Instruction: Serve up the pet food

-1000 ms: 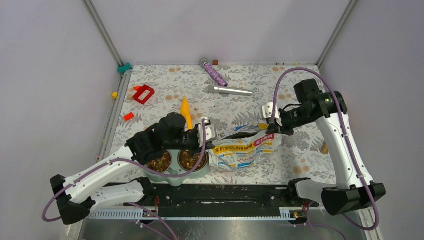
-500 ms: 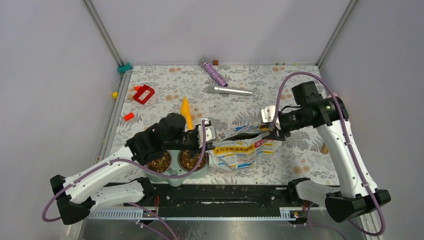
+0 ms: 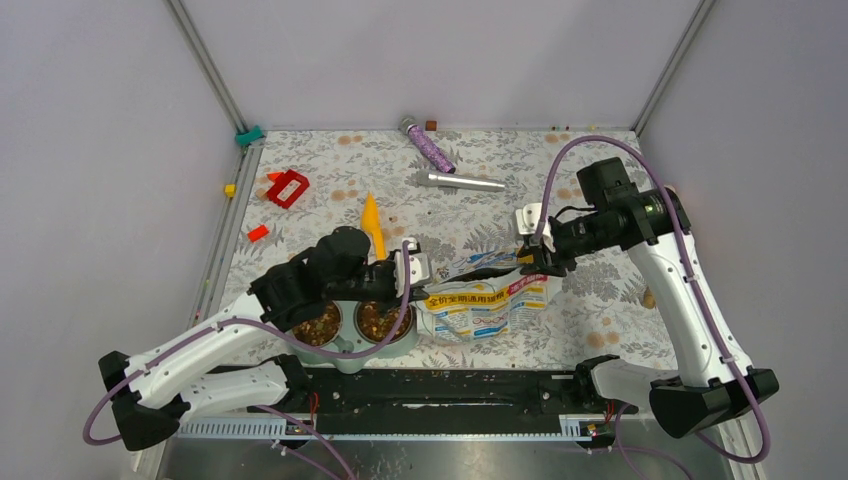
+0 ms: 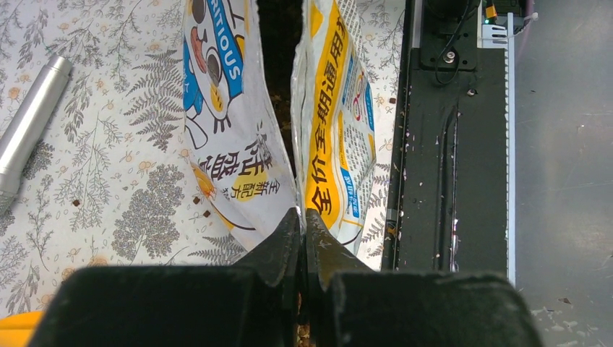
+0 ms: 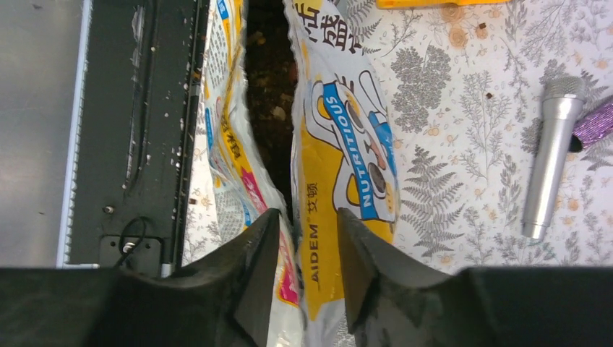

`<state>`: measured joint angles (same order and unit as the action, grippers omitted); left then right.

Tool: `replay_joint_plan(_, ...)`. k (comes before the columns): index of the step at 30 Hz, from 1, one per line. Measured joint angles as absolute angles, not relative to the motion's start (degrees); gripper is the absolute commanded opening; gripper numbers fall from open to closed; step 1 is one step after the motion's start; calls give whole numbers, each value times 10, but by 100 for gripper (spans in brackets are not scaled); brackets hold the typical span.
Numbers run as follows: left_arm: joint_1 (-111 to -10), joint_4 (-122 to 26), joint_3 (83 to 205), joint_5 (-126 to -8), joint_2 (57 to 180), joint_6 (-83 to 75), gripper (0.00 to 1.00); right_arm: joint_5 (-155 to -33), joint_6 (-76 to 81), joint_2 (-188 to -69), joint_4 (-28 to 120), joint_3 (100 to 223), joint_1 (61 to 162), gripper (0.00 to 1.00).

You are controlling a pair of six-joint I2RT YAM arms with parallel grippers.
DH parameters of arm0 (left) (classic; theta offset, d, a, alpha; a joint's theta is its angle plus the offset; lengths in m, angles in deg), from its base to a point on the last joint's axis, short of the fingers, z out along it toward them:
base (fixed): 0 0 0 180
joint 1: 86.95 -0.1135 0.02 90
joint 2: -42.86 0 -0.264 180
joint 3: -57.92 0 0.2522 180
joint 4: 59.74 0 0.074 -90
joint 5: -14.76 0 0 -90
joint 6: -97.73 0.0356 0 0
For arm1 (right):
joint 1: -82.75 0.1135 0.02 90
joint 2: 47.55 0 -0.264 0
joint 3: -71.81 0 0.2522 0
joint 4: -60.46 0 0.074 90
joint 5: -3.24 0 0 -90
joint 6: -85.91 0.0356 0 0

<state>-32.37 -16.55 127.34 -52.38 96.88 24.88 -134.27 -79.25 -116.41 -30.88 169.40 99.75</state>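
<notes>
The middle of the bag's opening (image 3: 487, 273) gapes. Next, my right gripper leaves the bag's end and squeezes the bag's edges (image 3: 463, 286) together nearer to my left gripper.
The foil bag (image 3: 480, 300) stands upright on the table, its top slit open. Pet food (image 5: 271, 87) shows as dark kibble inside the slit. More pet food (image 3: 320, 325) fills both steel bowls of the pale green feeder (image 3: 345, 357). My left gripper (image 3: 418, 268) is shut on the bag's left corner; in the left wrist view its jaws (image 4: 302, 213) pinch the foil (image 4: 238, 144). My right gripper (image 3: 528, 262) is at the bag's right end. Its jaws (image 5: 307, 217) stand open on either side of the bag's edges (image 5: 325, 166).
An orange scoop (image 3: 372, 222) lies behind the left gripper. A silver microphone (image 3: 460, 181) and a purple microphone (image 3: 428, 146) lie at the back. A red block (image 3: 288, 187) and small bits sit at the back left. The black rail (image 3: 450, 385) runs along the near edge.
My right gripper has let go of the bag's right end and shifted slightly left and back. The bag's right end has sunk a little. The left arm holds still.
</notes>
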Motion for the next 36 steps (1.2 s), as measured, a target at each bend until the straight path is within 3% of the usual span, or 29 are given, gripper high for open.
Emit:
replay_joint_plan(8,-324,-159,1274,-517,965,249,0,-1345,-802,-1147,-284,1667,1023,54)
replay_joint_plan(15,-324,-159,1274,-516,965,249,0,-1360,-791,-1154,-262,1664,1052,49)
replay_joint_plan(20,-324,-159,1274,-517,965,249,0,-1356,-774,-1157,-255,1664,1063,28)
replay_joint_plan(21,-324,-159,1274,-517,965,249,0,-1354,-769,-1157,-254,1663,1064,18)
replay_joint_plan(22,-324,-159,1274,-517,965,249,0,-1353,-762,-1157,-254,1663,1065,1)
replay_joint_plan(31,-324,-159,1274,-521,965,249,0,-1342,-731,-1175,-267,1680,1070,0)
replay_joint_plan(32,-324,-159,1274,-521,965,249,0,-1342,-728,-1175,-267,1680,1070,8)
replay_joint_plan(34,-324,-159,1274,-521,965,249,0,-1344,-726,-1174,-266,1679,1070,38)
replay_joint_plan(36,-324,-159,1274,-521,965,247,0,-1348,-721,-1168,-254,1669,1071,49)
